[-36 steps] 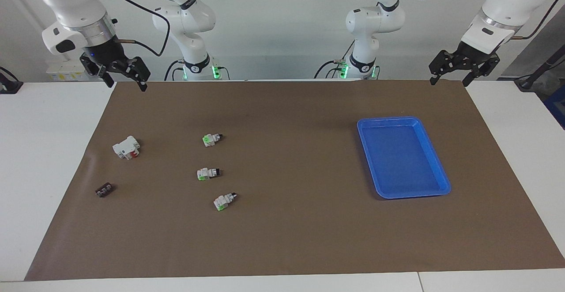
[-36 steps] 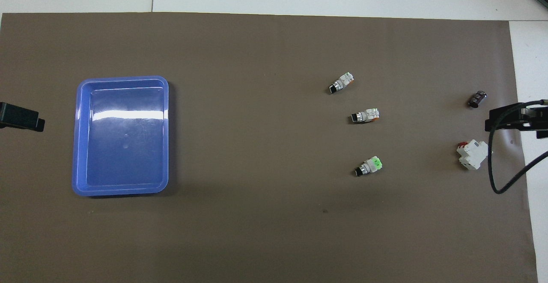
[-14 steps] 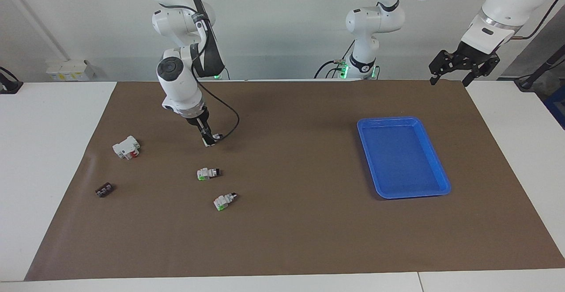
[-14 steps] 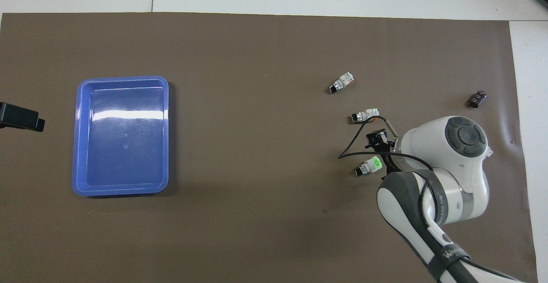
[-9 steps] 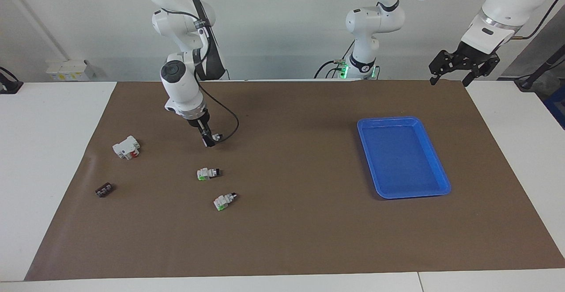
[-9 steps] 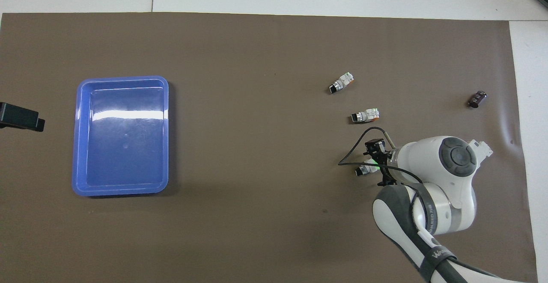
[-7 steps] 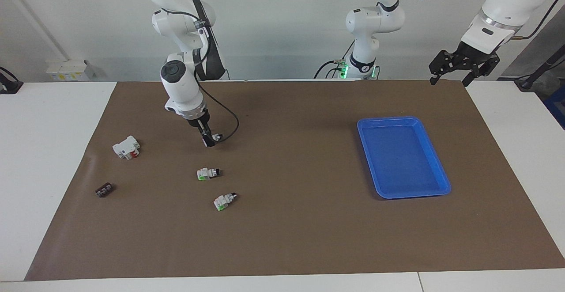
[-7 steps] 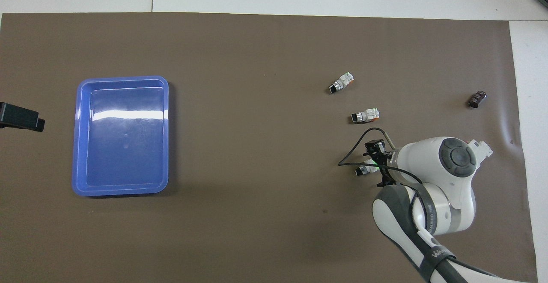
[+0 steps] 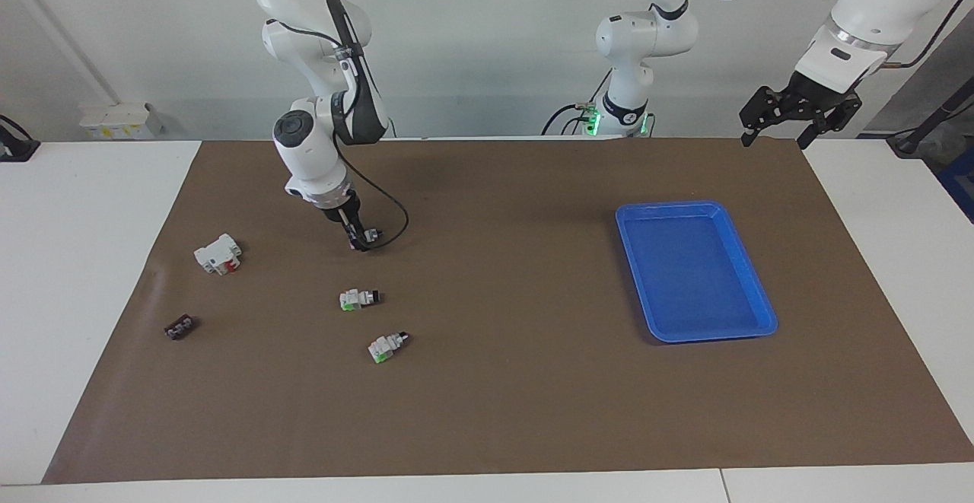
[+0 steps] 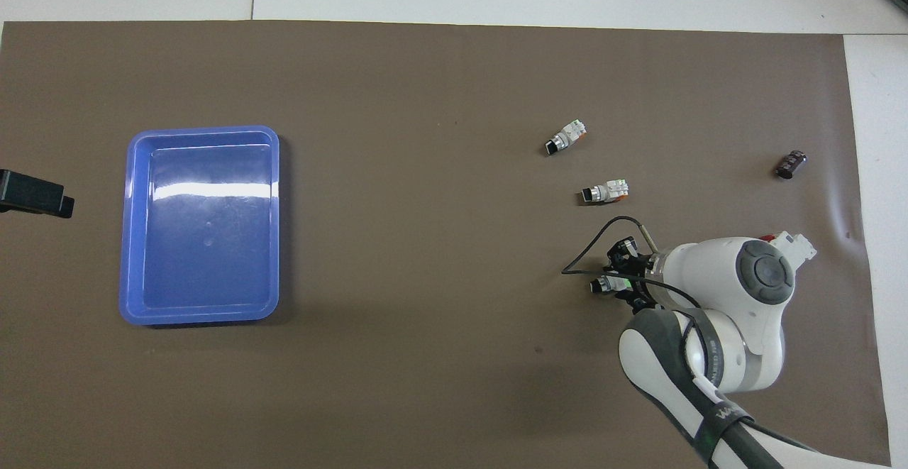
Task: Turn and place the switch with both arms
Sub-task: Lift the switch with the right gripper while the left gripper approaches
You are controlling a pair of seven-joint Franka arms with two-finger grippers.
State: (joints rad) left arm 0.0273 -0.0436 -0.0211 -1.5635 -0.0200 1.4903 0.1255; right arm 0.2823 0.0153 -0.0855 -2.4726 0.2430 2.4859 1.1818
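The whole switch (image 10: 613, 283) will come along when the robot carries it by the black knob (image 10: 596, 286), because the knob sits in a silver collar on the switch's body.
Three white switches with green parts and black knobs lie on the brown mat toward the right arm's end. My right gripper (image 9: 357, 242) is down at the switch (image 9: 370, 236) nearest the robots, closing, its fingers on either side of it. In the overhead view the gripper (image 10: 624, 276) covers most of that switch (image 10: 603, 284); only its knob end shows. The other two switches (image 9: 358, 299) (image 9: 386, 347) lie farther from the robots. My left gripper (image 9: 787, 121) waits open, up in the air over the mat's corner at the left arm's end.
A blue tray (image 9: 670, 207) lies on the mat toward the left arm's end. A white block with a red part (image 9: 218, 253) and a small dark brown piece (image 9: 179, 327) lie near the mat's edge at the right arm's end.
My right arm swung in from the mat's corner and came down onto the nearest switch; in the last half second its wrist shifted slightly. The left arm has not moved.
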